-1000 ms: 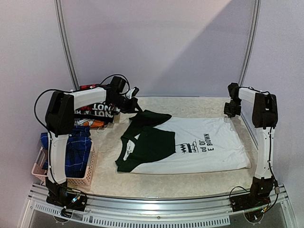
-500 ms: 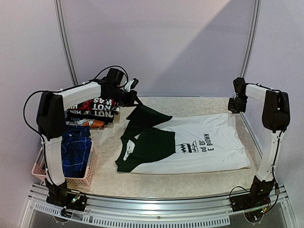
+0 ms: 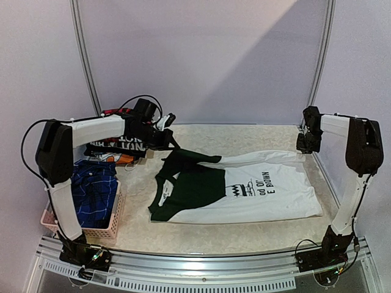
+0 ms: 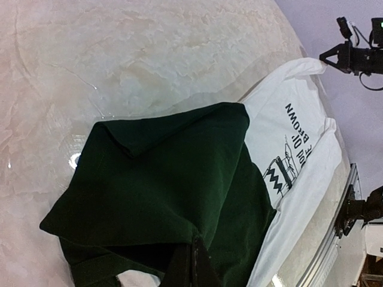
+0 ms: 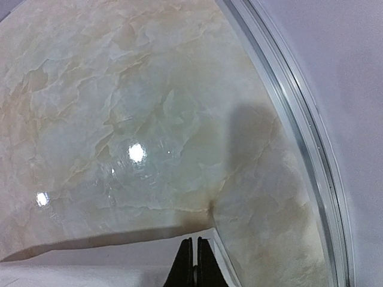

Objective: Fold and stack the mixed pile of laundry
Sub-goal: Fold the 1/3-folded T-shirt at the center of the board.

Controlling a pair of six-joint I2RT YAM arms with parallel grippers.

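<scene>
The lifted edge goes straight from dark green sleeve to hem corner, so the robot's left gripper should go on lowering the sleeve over the T-shirt until the sleeve lies flat.
A white T-shirt with black print and dark green sleeves lies spread on the marble table. My left gripper is shut on its dark green sleeve at the far left corner, holding the cloth bunched above the table. My right gripper is shut on the white hem corner at the far right. Its black fingertips are pressed together over the white cloth. More of the laundry pile sits at the left: a blue plaid piece and a black printed shirt.
A pink lattice basket stands at the near left with the blue plaid piece in it. The metal frame rail runs close along the table's right edge, beside my right gripper. Bare marble lies behind the T-shirt.
Both grippers rose with the shirt's far edge, then came slightly nearer. The green sleeve, flat before, now lies bunched and drawn over the shirt's shoulder.
</scene>
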